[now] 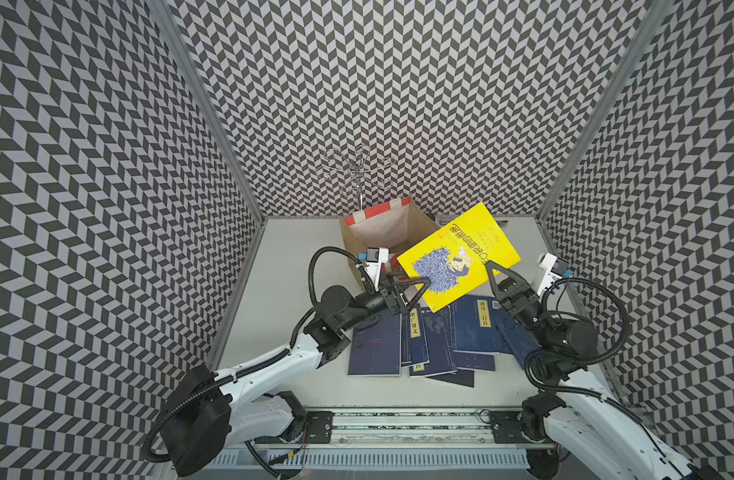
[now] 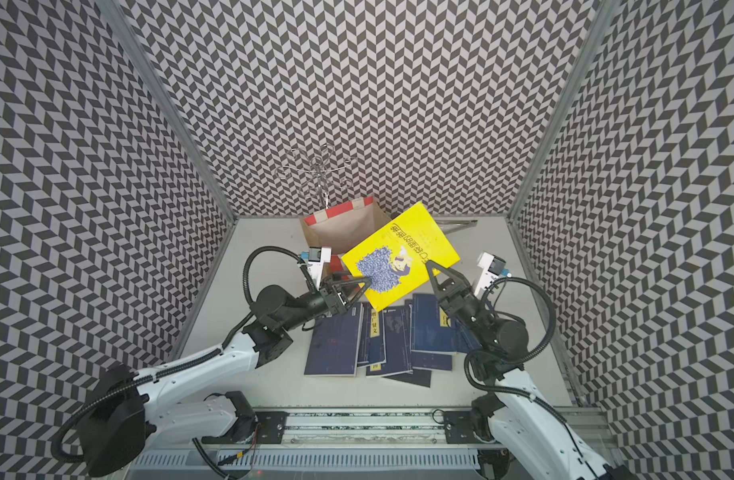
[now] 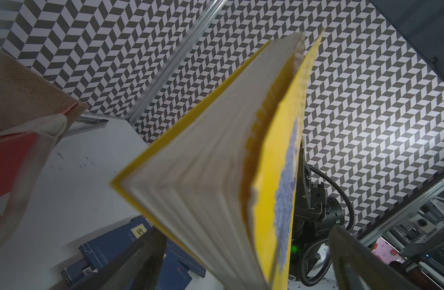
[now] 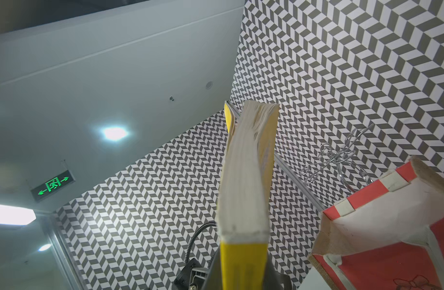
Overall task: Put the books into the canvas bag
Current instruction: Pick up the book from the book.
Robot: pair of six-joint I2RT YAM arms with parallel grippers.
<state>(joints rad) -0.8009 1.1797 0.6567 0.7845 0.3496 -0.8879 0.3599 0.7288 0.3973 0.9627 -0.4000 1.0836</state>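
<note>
The yellow book is held up at a slant in my right gripper, clear of the bag's opening. Next, I hand the book's near corner [image 1: 433, 302] to my left gripper, then turn the book with my left gripper.
The bright yellow book [image 1: 461, 249] [image 2: 402, 249] hangs tilted above the table beside the canvas bag [image 1: 378, 232] [image 2: 336, 237]. My right gripper [image 1: 493, 270] [image 4: 243, 276] is shut on its lower edge. My left gripper [image 1: 415, 279] [image 3: 246, 263] stands open around the book's near corner, its fingers [image 3: 140, 256] clear of the covers. In the left wrist view the yellow book [image 3: 216, 175] fans slightly open. The bag stands open at the back, showing red panels, tan sides and white lining [image 4: 391, 226]. Several navy blue books [image 1: 440, 332] [image 2: 382, 332] lie overlapping on the table below.
A silver wire stand [image 1: 357, 170] rises behind the bag against the back wall. A thin metal tool [image 2: 456, 224] lies at the back edge, right of the bag. Patterned walls close in three sides. Both arm bases sit on the front rail [image 1: 398, 424].
</note>
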